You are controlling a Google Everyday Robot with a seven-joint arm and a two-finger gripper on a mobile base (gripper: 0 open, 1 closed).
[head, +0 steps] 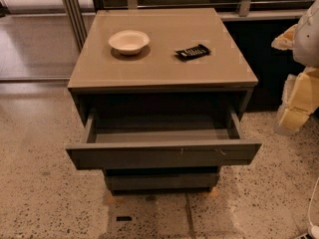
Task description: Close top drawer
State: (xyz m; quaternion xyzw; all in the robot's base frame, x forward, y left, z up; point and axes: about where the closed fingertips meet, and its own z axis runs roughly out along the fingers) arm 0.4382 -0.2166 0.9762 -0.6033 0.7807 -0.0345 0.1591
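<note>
My gripper is to push the front corner of the top drawer [162, 155], which will slide in evenly and shut flush, as straight sides [234, 124] run back into the cabinet.
The top drawer [164, 155] of a grey-brown cabinet [209, 71] stands pulled far out toward me. Its flat handleless front has small pale scratch marks right of centre, and the inside looks empty. My gripper [295, 108] hangs at the right edge of the camera view, pale and yellowish under the white arm. It is to the right of the cabinet, higher than the cabinet top and apart from it.
A white bowl [129, 41] and a flat black object [192, 52] lie on the cabinet top. A lower drawer front [162, 180] sits shut beneath the open drawer. Speckled floor [45, 193] surrounds the cabinet. Metal railing posts [75, 14] stand behind it at the left.
</note>
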